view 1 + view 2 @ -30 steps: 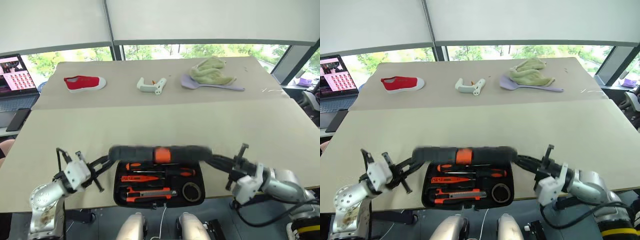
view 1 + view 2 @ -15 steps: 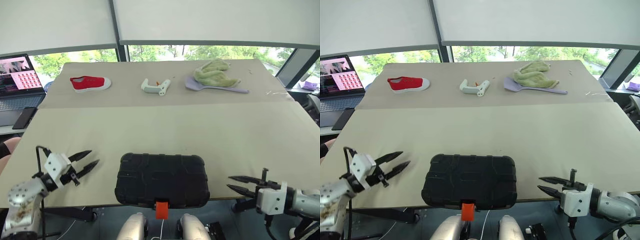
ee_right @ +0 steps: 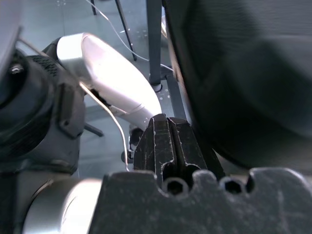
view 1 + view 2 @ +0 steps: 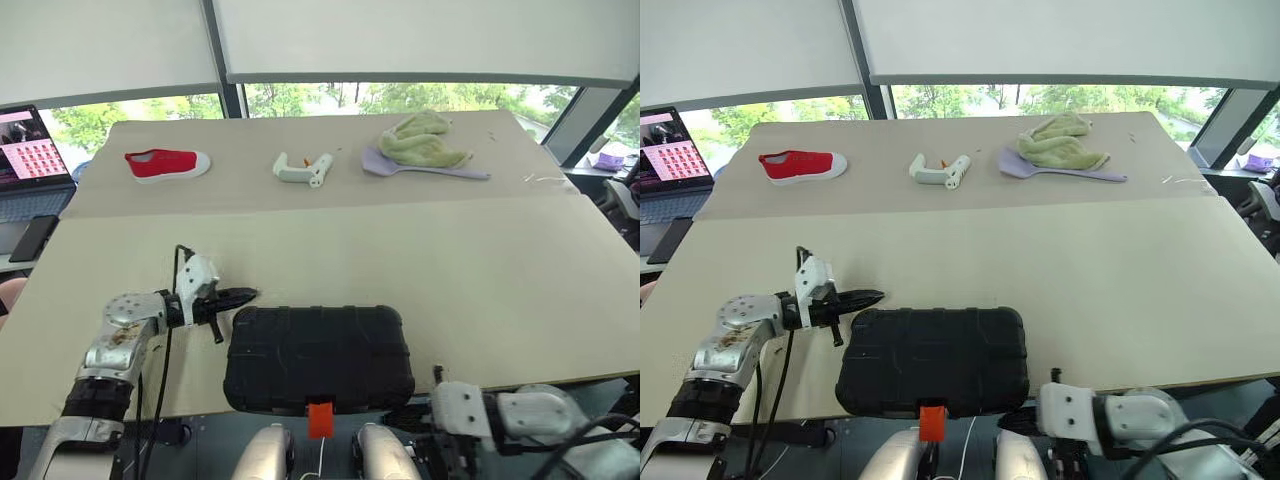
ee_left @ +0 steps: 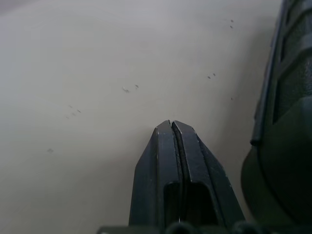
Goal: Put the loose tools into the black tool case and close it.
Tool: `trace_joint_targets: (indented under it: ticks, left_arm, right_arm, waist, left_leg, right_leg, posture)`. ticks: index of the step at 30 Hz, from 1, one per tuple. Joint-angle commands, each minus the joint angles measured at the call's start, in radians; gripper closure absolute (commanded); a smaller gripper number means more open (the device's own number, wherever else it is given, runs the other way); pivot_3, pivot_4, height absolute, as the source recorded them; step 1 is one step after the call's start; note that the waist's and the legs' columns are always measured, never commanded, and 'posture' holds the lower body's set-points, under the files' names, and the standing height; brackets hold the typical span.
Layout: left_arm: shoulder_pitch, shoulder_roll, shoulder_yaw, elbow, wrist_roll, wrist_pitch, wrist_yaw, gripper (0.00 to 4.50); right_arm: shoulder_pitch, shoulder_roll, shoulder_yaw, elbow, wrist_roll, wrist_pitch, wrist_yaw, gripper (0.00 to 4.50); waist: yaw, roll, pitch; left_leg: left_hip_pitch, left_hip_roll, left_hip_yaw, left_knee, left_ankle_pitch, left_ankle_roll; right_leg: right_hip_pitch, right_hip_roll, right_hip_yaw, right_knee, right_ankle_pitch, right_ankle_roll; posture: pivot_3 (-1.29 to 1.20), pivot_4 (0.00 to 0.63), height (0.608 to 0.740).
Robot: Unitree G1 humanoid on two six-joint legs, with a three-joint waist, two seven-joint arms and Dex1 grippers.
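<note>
My right gripper should turn the black tool case inward and my left gripper should steady its lid [image 4: 300, 352] before I latch it, because the orange latch [image 4: 320, 420] is over the table's front edge.
The black tool case [image 4: 318, 357] lies closed and flat near the table's front edge, its orange latch [image 4: 319, 418] hanging loose over that edge. The loose tools are hidden inside it. My left gripper [image 4: 250, 294] is shut with nothing in it, its tips just off the case's far left corner and low over the table. The left wrist view shows those fingers [image 5: 171, 124] pressed together beside the case's edge [image 5: 287, 122]. My right gripper [image 3: 166, 119] is shut and empty, down by the table's front edge at the case's near right corner, with the case's dark shell [image 3: 243, 73] close alongside.
Along the far side of the table [image 4: 480, 270] lie a red shoe [image 4: 167, 163], a white handled tool [image 4: 303, 171], a green cloth [image 4: 422, 143] and a purple spatula [image 4: 440, 170]. A laptop [image 4: 25, 150] and a phone [image 4: 35, 238] sit off the left edge.
The lid, held up by both grippers a second ago, came down and covered the tools. Since then both grippers have shut; the left moved in to the case's corner, the right dropped to the front edge.
</note>
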Motion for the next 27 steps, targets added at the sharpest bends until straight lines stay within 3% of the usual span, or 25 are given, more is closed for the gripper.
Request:
trace_joint_targets:
  ticks: [1, 12, 16, 19, 23, 27]
  left_arm:
    - [-0.008, 0.022, 0.018, -0.012, -0.004, 0.02, -0.007, 4.44]
    - [0.086, -0.009, 0.136, -0.123, -0.068, 0.113, 0.139, 4.44]
    - [0.086, 0.023, 0.186, -0.109, -0.065, 0.11, 0.159, 4.44]
    - [0.02, 0.087, 0.215, -0.103, -0.108, 0.118, 0.062, 4.44]
    - [-0.035, 0.122, 0.171, -0.265, -0.236, 0.25, -0.053, 4.44]
    - [-0.075, 0.086, 0.042, -0.447, -0.299, 0.401, -0.056, 4.44]
  right_arm:
    - [-0.091, 0.067, -0.038, 0.031, -0.034, 0.033, -0.05, 4.5]
    - [-0.267, 0.202, -0.106, 0.227, -0.063, 0.027, -0.067, 4.5]
    - [-0.274, 0.205, -0.127, 0.264, -0.061, 0.003, -0.045, 4.5]
    - [-0.262, 0.18, -0.188, 0.283, -0.021, -0.015, -0.012, 4.5]
    - [-0.177, 0.141, -0.288, 0.249, 0.061, -0.022, 0.05, 4.5]
    - [-0.048, 0.105, -0.354, 0.193, 0.128, -0.045, 0.13, 4.5]
  waist:
    - [0.002, 0.0, 0.0]
    - [0.003, -0.001, 0.001]
    - [0.003, -0.001, 0.001]
    - [0.004, -0.001, 0.001]
    - [0.016, -0.001, 0.001]
    - [0.024, -0.001, 0.001]
  left_leg:
    - [0.0, 0.0, 0.0, 0.0, 0.0, 0.0]
    - [-0.004, 0.0, 0.0, 0.0, 0.0, -0.001]
    - [-0.004, 0.0, 0.0, 0.0, 0.0, -0.001]
    - [-0.005, 0.0, 0.0, 0.0, 0.0, -0.001]
    - [-0.007, -0.001, 0.0, 0.0, 0.001, -0.001]
    - [-0.009, -0.001, 0.0, 0.0, 0.0, 0.0]
  right_leg:
    - [0.0, 0.0, 0.0, 0.0, 0.0, 0.0]
    - [-0.006, -0.001, 0.0, 0.0, 0.002, -0.001]
    - [-0.007, -0.001, 0.0, 0.001, 0.002, -0.001]
    - [-0.008, -0.001, 0.0, 0.001, 0.002, -0.001]
    - [-0.009, -0.002, 0.0, 0.0, 0.003, 0.0]
    - [-0.01, -0.003, 0.001, -0.001, 0.003, 0.001]
  posture:
    - [0.0, 0.15, 0.74]
    - [0.0, 0.15, 0.74]
    - [0.0, 0.15, 0.74]
    - [0.0, 0.15, 0.74]
    - [0.0, 0.15, 0.74]
    - [0.0, 0.15, 0.74]
